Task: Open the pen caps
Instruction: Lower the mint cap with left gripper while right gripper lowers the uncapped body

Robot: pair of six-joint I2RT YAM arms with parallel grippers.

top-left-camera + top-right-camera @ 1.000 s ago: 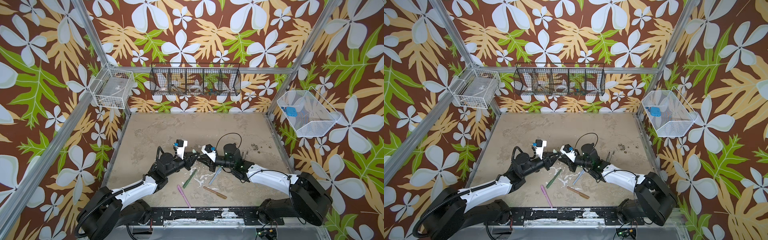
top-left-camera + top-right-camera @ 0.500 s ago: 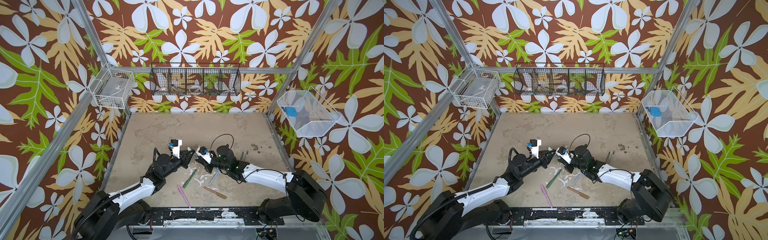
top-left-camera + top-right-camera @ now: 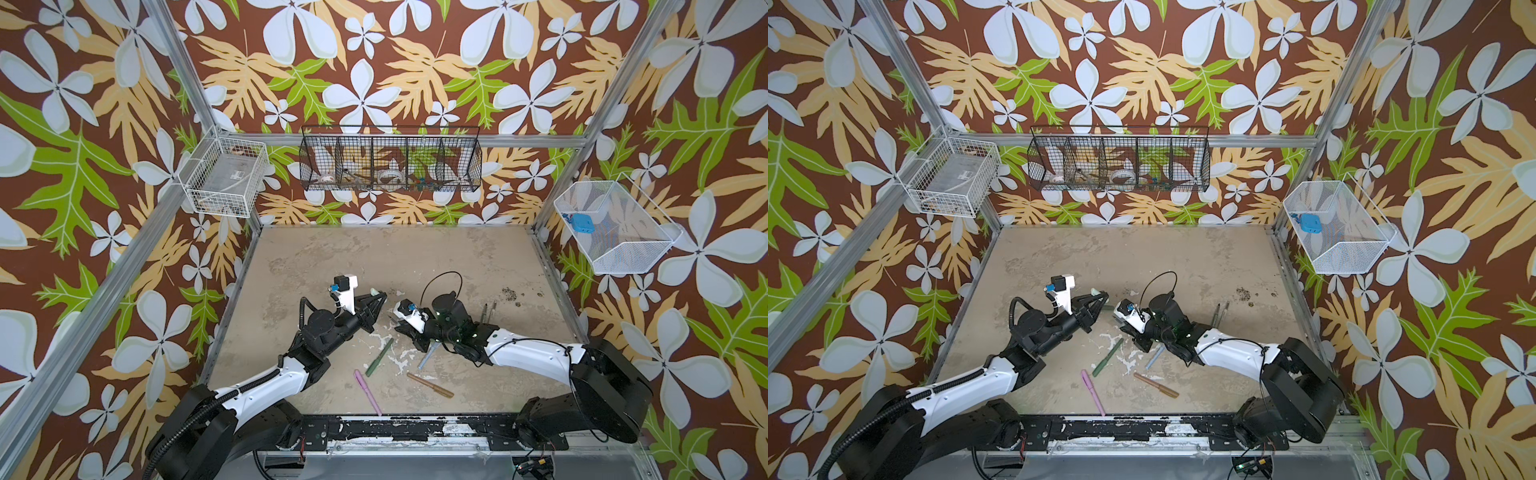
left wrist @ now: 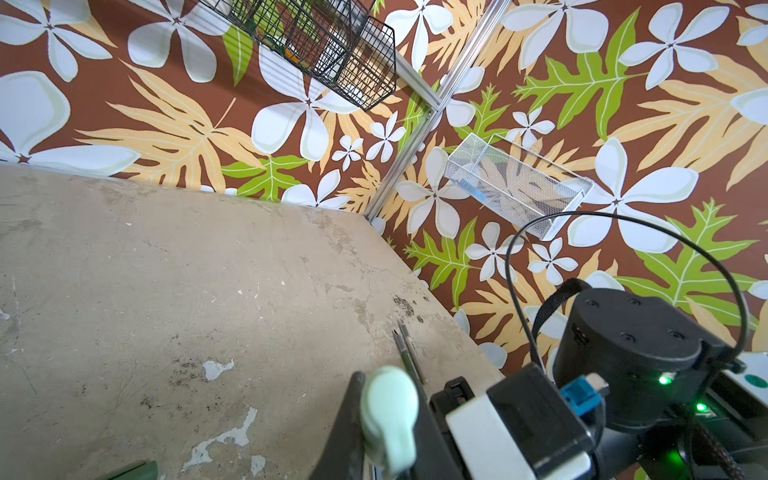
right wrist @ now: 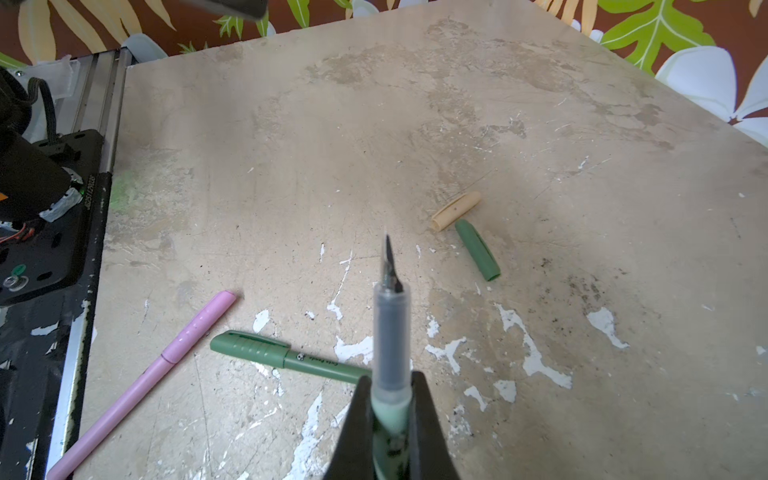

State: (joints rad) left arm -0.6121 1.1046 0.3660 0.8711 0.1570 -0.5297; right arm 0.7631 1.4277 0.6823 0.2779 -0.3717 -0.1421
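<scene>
The mint pen's nib is clear of its cap. My right gripper should keep carrying the mint pen until it lies beside the uncapped pens.
My left gripper is shut on a pale mint pen cap, raised above the table; in both top views the cap shows at the gripper's tip. My right gripper is shut on the matching mint pen body, whose dark nib points out bare. In a top view the right gripper sits a short gap from the left one. A beige cap and a green cap lie loose on the table. Capped green, pink, brown and light blue pens lie in front.
Two uncapped pen bodies lie side by side toward the right, behind the right arm. Wire baskets hang on the back wall, left wall and right wall. A black rail runs along the table's front edge.
The two grippers, tip to tip a second ago, have drawn apart. The left one now carries the mint cap up and away from the pen body in the right one.
</scene>
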